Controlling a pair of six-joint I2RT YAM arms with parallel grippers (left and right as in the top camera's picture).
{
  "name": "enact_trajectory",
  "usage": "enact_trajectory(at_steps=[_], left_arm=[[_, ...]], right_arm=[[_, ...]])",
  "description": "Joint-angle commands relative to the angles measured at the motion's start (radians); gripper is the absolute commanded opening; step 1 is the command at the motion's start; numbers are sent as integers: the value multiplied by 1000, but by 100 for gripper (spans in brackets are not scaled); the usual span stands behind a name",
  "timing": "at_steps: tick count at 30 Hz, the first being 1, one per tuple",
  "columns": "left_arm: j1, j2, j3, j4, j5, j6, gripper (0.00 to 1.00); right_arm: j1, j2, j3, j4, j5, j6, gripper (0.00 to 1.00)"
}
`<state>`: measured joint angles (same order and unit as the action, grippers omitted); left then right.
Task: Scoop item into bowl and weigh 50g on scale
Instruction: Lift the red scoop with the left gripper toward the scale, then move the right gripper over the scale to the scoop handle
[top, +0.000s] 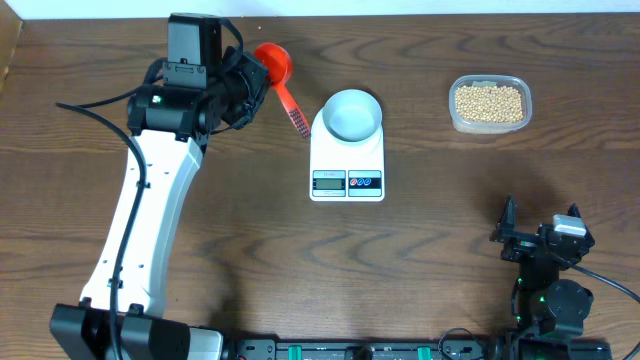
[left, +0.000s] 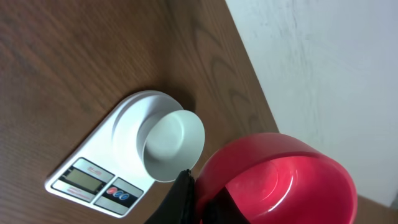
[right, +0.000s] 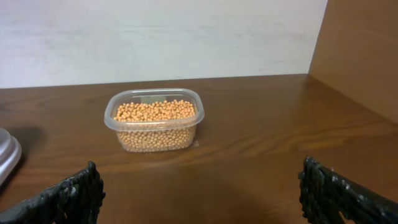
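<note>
My right gripper should go on to the red scoop's ribbed handle before it closes there. My left gripper is holding the scoop by its cup (top: 275, 61), which leaves its ribbed handle (top: 297, 119) free.
The white bowl (top: 352, 112) stands empty on the back of the white scale (top: 346, 160) mid-table; both also show in the left wrist view, bowl (left: 173, 144) and scale (left: 118, 134). The tan beans (top: 489, 102) fill a clear tub at the back right, also in the right wrist view (right: 155, 112). A red scoop (top: 272, 62) is at the back, left of the scale. My left gripper (top: 248, 88) is at its cup; in the left wrist view its fingers (left: 198, 200) pinch the cup wall of the scoop (left: 280, 180). My right gripper (top: 540, 240) is open and empty near the front right (right: 202, 193).
The scoop's ribbed handle (top: 297, 118) points toward the scale's left edge. The clear tub (top: 522, 95) stands near the table's back edge. A wall rises behind the table (right: 186, 37). The scale's rim shows at the left of the right wrist view (right: 6, 155).
</note>
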<state>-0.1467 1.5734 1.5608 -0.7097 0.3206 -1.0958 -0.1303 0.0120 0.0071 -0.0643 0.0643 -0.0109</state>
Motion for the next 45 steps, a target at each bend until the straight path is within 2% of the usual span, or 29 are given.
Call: enact_trajectory(at_steps=[1, 6, 10, 14, 21, 26, 33, 41, 45], left_arm=[[-2, 19, -8, 6, 13, -76, 7], [-2, 20, -8, 44, 47, -95, 7], [-2, 20, -8, 98, 90, -96, 7], [-2, 20, -8, 102, 95, -95, 7], [-2, 20, -8, 110, 118, -96, 7], [-2, 20, -8, 110, 117, -102, 7], [-2, 20, -8, 110, 117, -256, 7], [-2, 21, -8, 92, 116, -359, 7], [-16, 22, -9, 72, 77, -492, 7]], right_arm=[[7, -5, -2, 51, -51, 43, 99], [7, -5, -2, 144, -271, 87, 99], [7, 14, -2, 235, -410, 249, 99], [7, 97, 35, 317, -498, 269, 99], [7, 410, 276, 319, -662, 268, 99], [7, 689, 496, 315, -892, 278, 99], [46, 1037, 779, 317, -1135, 462, 99], [278, 1328, 997, 356, -1109, 558, 99], [376, 1445, 1052, 433, -1063, 628, 99]])
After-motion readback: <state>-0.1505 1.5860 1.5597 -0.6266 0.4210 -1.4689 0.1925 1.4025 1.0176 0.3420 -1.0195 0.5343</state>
